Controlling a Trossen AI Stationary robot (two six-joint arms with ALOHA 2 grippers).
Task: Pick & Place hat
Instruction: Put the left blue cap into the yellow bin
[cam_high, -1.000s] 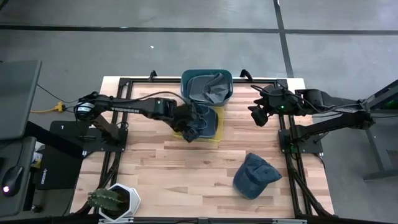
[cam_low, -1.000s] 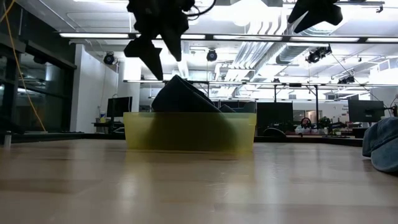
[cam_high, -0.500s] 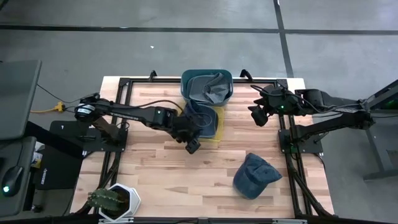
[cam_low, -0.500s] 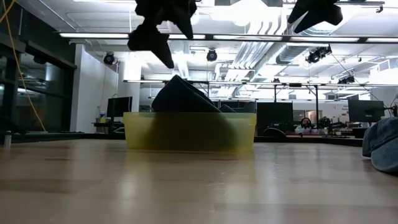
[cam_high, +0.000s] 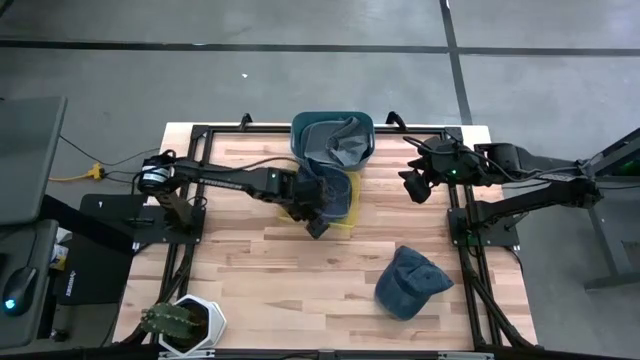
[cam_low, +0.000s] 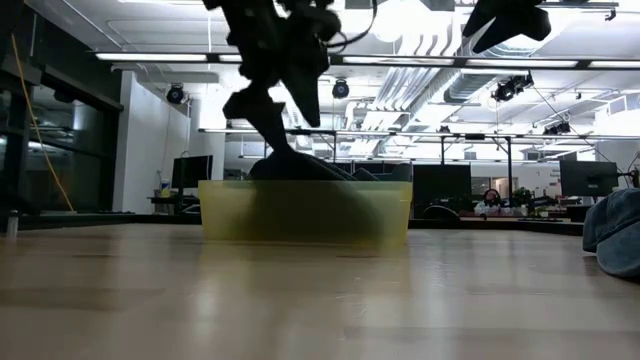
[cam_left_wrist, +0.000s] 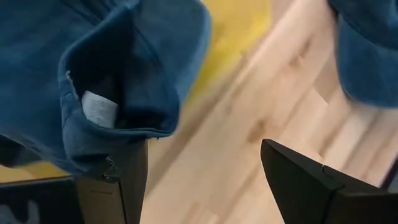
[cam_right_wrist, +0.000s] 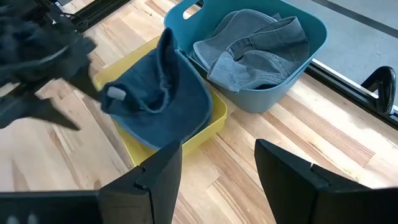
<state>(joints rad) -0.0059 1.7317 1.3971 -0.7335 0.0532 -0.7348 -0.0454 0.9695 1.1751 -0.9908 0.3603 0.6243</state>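
Observation:
My left gripper should go back and settle the hat from the teal bin's side (cam_right_wrist: 169, 51), because the blue hat's turned-up rim (cam_right_wrist: 117, 99) sticks out at the yellow tray's edge.
A blue hat (cam_high: 328, 188) lies in a shallow yellow tray (cam_low: 300, 215) at the table's far middle, one edge (cam_right_wrist: 165, 43) turned up. My left gripper (cam_high: 317, 226) hangs open over the tray's near edge, slanting down. One finger (cam_left_wrist: 134, 180) stands right by the hat's rim, the other (cam_left_wrist: 311, 186) over bare wood. A second blue hat (cam_high: 410, 282) rests on the table at the near right. My right gripper (cam_high: 413, 190) waits open, high at the far right. My left gripper has one finger (cam_left_wrist: 135, 163) right beside the lower rim (cam_left_wrist: 112, 167) of the hat in the tray. I cannot tell whether it touches. Nothing lies between the two fingers.
A teal bin (cam_right_wrist: 273, 93) with grey hats stands just behind the yellow tray. A potted cactus (cam_high: 180, 322) sits at the near left corner. Black frame rails run along the table's left and right sides. Bare wood lies between the tray and the second hat.
My left gripper has sunk toward the yellow tray and drifted toward the table's right and near edges, staying open. It now hangs just above the tray's rim, beside the hat.

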